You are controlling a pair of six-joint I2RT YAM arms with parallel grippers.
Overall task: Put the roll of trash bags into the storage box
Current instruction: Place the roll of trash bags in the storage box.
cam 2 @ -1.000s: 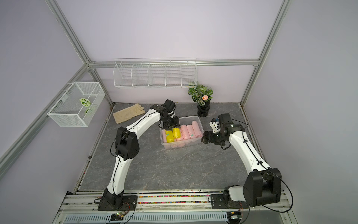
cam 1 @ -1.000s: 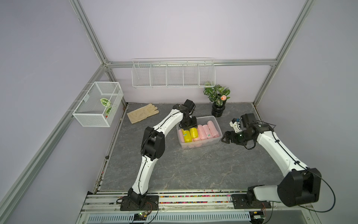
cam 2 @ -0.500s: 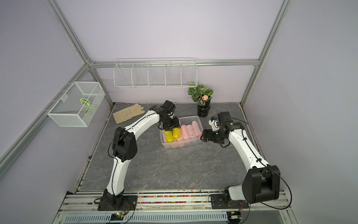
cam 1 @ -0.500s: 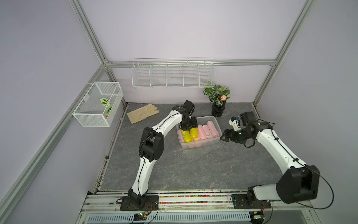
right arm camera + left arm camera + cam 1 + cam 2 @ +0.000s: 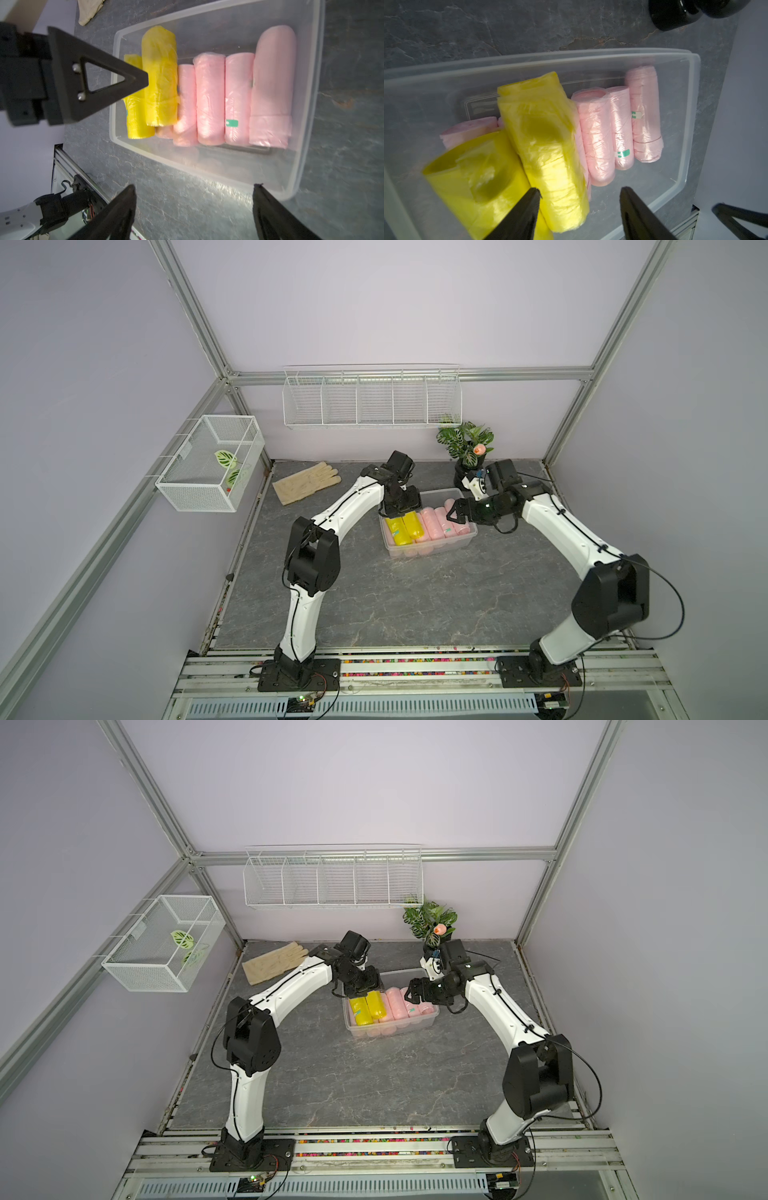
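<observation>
The yellow roll (image 5: 412,525) is lying at a slant on the others, so my left gripper should move back and my right gripper should come over and settle that roll.
The storage box (image 5: 432,551) (image 5: 392,1031) is a clear tub in mid-table, seen in both top views. It holds several pink rolls (image 5: 209,97) and two yellow ones. One yellow roll of trash bags (image 5: 548,141) (image 5: 160,79) lies slanted on top of the others, beside the second yellow roll (image 5: 477,176). My left gripper (image 5: 580,190) (image 5: 400,512) hovers open over the box's left end, one fingertip (image 5: 534,194) next to the yellow roll, gripping nothing. My right gripper (image 5: 194,187) (image 5: 453,516) is open and empty at the box's right end.
A beige glove (image 5: 307,487) lies at the back left of the table. A potted plant (image 5: 467,452) stands behind the box's right end. A white mesh basket (image 5: 208,464) hangs on the left wall, a long wire rack (image 5: 372,400) on the back wall.
My left gripper's jaws have opened over the box, and the yellow roll now lies free. My right gripper has moved left toward the box's right end.
</observation>
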